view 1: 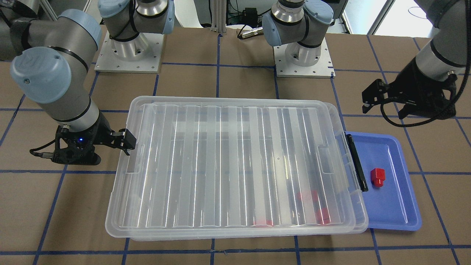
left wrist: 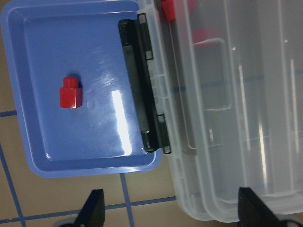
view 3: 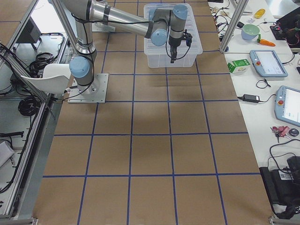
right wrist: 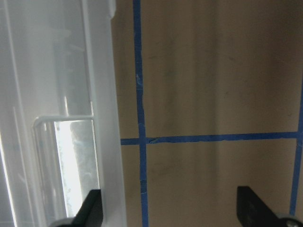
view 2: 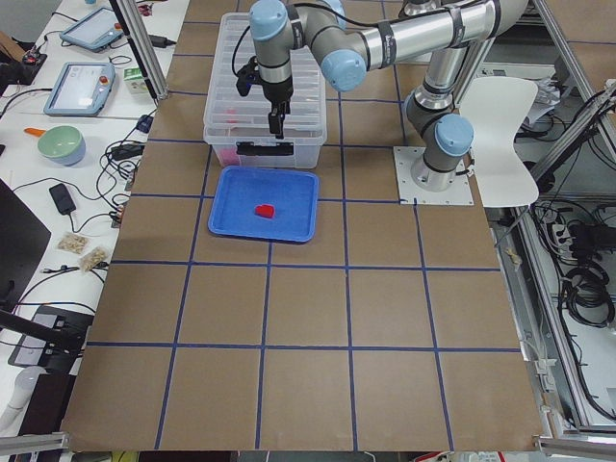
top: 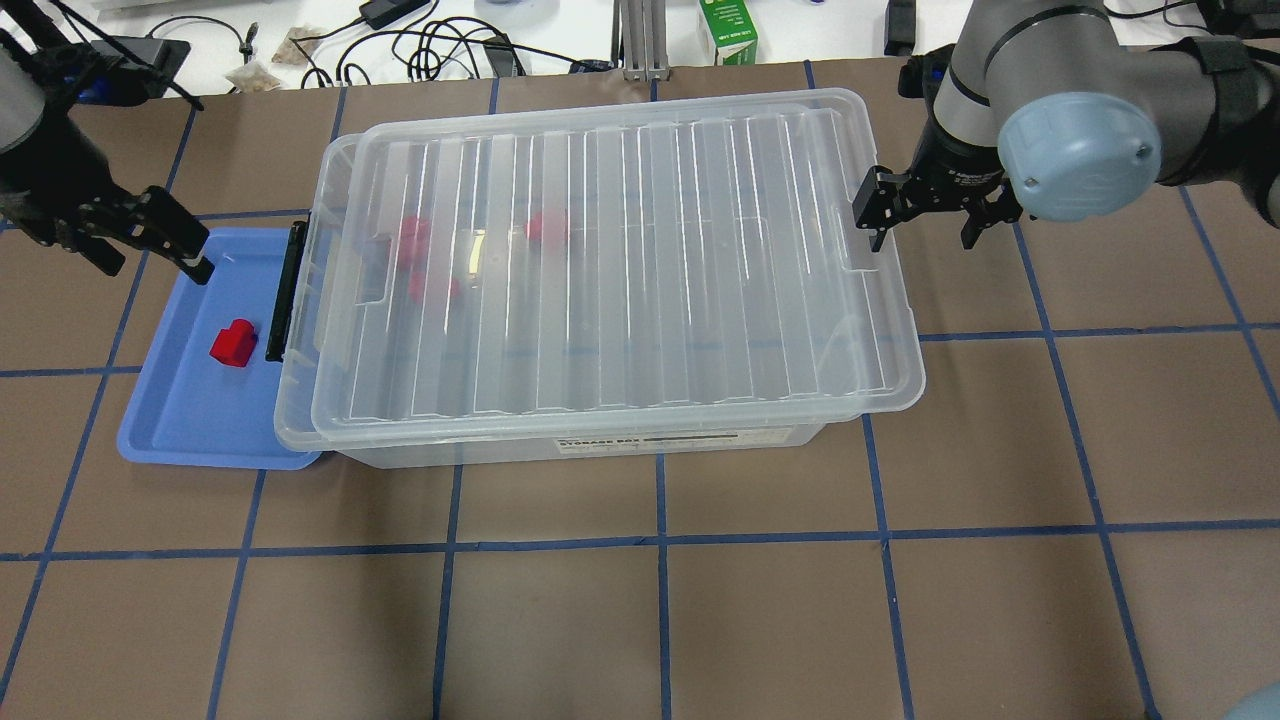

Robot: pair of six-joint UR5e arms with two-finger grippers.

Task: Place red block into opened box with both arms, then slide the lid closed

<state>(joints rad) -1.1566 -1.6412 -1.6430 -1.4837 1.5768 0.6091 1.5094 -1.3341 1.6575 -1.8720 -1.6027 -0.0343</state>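
The ribbed lid (view 1: pixel 234 165) sits slightly off the clear box's rim (view 1: pixel 359 205), so the lid will slide free and level, leaving the box in place, when I pull.
One red block (top: pixel 233 343) lies on a blue tray (top: pixel 190 420), also seen in the left wrist view as the red block (left wrist: pixel 71 92). The clear box (top: pixel 580 445) is covered almost fully by the ribbed lid (top: pixel 620 260), which sits a little off to the right. The box's black bar (left wrist: pixel 142 94) faces the tray. Three red blocks (top: pixel 413 240) show blurred through the lid. My left gripper (top: pixel 150 258) hangs open over the tray's far edge, holding nothing. At the lid's right short end my right gripper (top: pixel 922 225) is open, one finger over the lid's rim (right wrist: pixel 104 118).
The blue tray's right side is tucked under the box's overhang. Blue tape lines (top: pixel 660 540) grid the brown table. Cables and a green carton (top: pixel 728 32) lie beyond the far edge. The arm bases (view 1: pixel 303 55) stand behind the box.
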